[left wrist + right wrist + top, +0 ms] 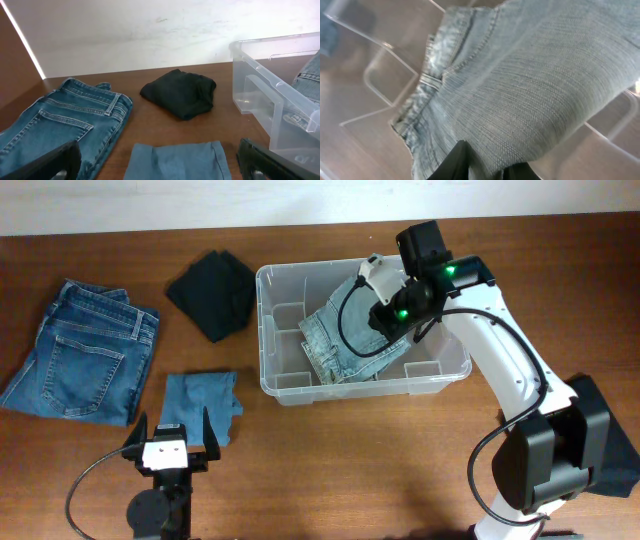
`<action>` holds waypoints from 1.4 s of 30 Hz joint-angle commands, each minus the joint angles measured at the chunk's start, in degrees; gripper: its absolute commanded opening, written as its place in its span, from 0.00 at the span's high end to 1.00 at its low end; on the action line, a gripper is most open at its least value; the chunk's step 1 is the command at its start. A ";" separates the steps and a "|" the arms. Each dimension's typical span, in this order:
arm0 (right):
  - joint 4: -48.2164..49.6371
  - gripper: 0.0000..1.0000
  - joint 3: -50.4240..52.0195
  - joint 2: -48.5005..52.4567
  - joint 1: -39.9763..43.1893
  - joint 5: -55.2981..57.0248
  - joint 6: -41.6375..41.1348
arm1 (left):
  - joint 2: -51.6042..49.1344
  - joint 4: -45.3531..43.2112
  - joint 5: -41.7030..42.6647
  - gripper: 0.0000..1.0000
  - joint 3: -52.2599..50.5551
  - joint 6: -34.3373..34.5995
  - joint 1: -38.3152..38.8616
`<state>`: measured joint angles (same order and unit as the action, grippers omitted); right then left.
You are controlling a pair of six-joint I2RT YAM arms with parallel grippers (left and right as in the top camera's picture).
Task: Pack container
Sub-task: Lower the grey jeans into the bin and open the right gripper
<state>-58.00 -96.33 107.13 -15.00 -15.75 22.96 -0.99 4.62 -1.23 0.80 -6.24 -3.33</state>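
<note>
My right gripper should lay the pale jeans flat against the end nearest its arm, because they lie slanted and bunched in the middle of the container.
The clear plastic container stands at the table's centre, and pale washed jeans lie folded inside it. My right gripper reaches down into the container, over the jeans. In the right wrist view its black fingers pinch a fold of the pale jeans, with the container's ribbed floor beneath. My left gripper rests at the front left, wide open and holding nothing. A folded blue cloth lies just ahead of it, between its fingers.
Darker blue jeans lie at the far left. A folded black garment sits left of the container, and a dark cloth is at the right edge by the right arm's base. The container's near wall rises right of the left gripper.
</note>
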 commanded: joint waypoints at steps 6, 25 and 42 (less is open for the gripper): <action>-0.81 0.83 -1.33 0.09 -0.24 11.39 0.13 | 0.22 0.11 0.61 0.00 -0.26 -0.55 -0.09; -2.19 0.90 0.24 0.09 3.98 17.53 -2.47 | 0.22 0.11 0.61 0.01 -0.26 -0.55 -0.09; -0.81 0.77 1.29 0.09 4.85 17.59 -7.23 | 0.22 0.11 0.61 0.00 -0.26 -0.55 -0.09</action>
<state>-58.59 -95.53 107.13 -9.89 1.32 18.00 -0.99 4.62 -1.23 0.80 -6.24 -3.33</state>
